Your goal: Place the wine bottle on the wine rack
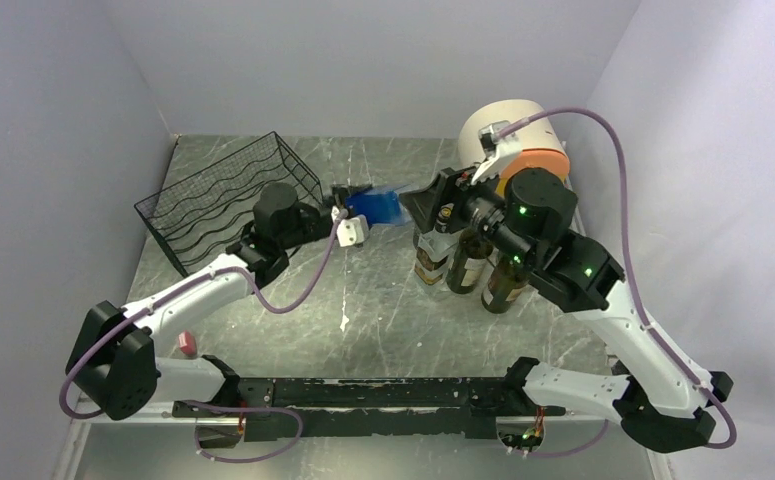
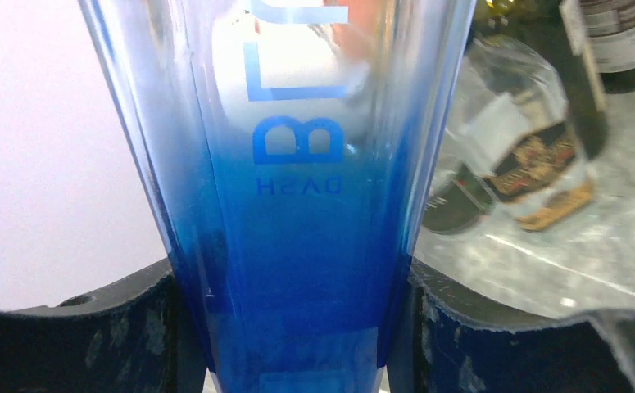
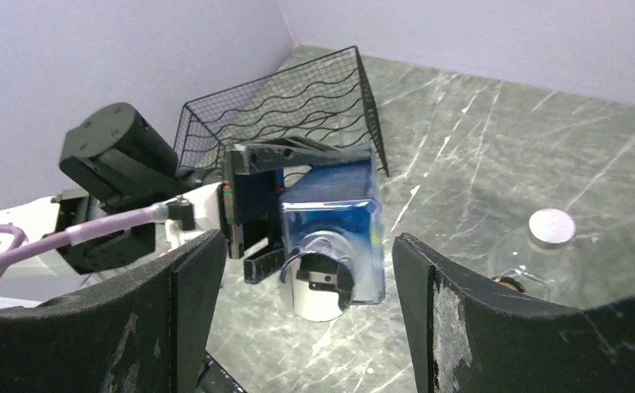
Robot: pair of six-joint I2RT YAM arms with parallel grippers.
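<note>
Next, I take the wine bottle's clear end [image 1: 399,203] with my right gripper before placing the bottle, because the wine bottle [image 1: 373,207] points away from the wine rack in my left gripper.
The wine bottle [image 1: 381,207] is a square blue glass bottle with a silver cap. It lies level above the table, held near its base by my left gripper [image 1: 355,208], which is shut on it. In the left wrist view the bottle [image 2: 297,205] fills the gap between both pads [image 2: 133,344]. My right gripper [image 1: 421,206] is open, and its jaws face the bottle's cap end [image 3: 326,282] from a short distance without touching it. The black wire wine rack [image 1: 231,198] stands at the back left, behind the left gripper [image 3: 252,205]; it also shows in the right wrist view [image 3: 289,106].
A few dark bottles [image 1: 463,265] stand under my right arm. A cream-and-orange drum box [image 1: 515,140] stands at the back right. A clear labelled bottle [image 2: 527,139] stands beside them, its cap in the right wrist view [image 3: 550,228]. A small red object [image 1: 186,345] lies near the left base.
</note>
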